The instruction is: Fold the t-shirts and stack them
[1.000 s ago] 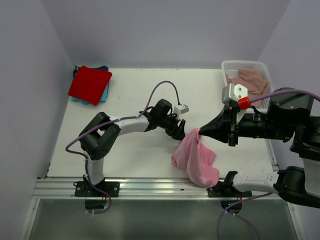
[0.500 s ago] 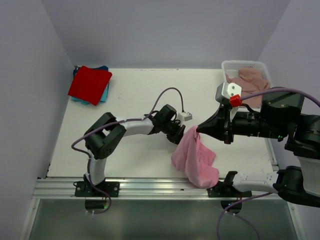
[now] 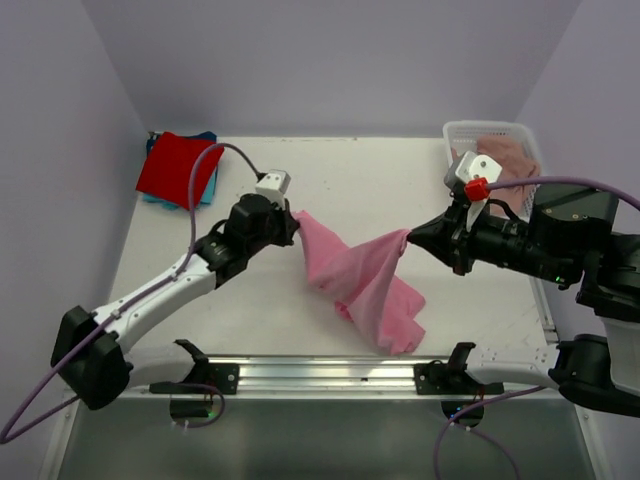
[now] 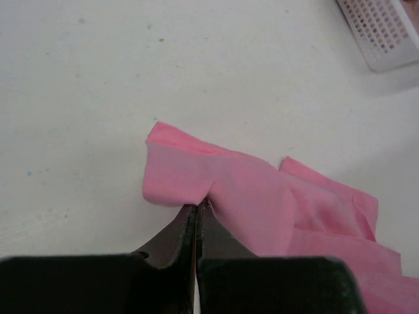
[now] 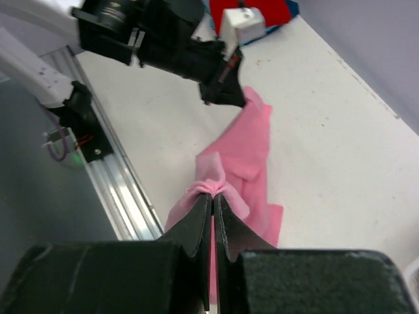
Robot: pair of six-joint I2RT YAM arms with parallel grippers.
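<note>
With my right gripper shut on the pink t-shirt's bunched edge (image 3: 398,241), my left gripper keeps drawing its corner over the open table (image 3: 264,298) and releases it there.
A pink t-shirt (image 3: 360,280) hangs stretched between both grippers above the table's middle, its lower part drooping toward the front rail. My left gripper (image 3: 293,218) is shut on one corner of it (image 4: 196,190). My right gripper (image 3: 408,237) is shut on the opposite bunched edge (image 5: 213,186). A folded red t-shirt (image 3: 180,168) lies on a blue one at the back left corner. Another pinkish-brown t-shirt (image 3: 505,160) lies crumpled in the white basket (image 3: 452,132) at the back right.
The aluminium rail (image 3: 320,372) runs along the table's near edge, just below the hanging cloth. The left arm's purple cable (image 3: 200,190) loops near the folded stack. Purple walls close in both sides.
My left gripper closed on the pink shirt's corner and pulled it left and back, spreading the cloth. My right gripper stayed shut on it and shifted slightly right.
</note>
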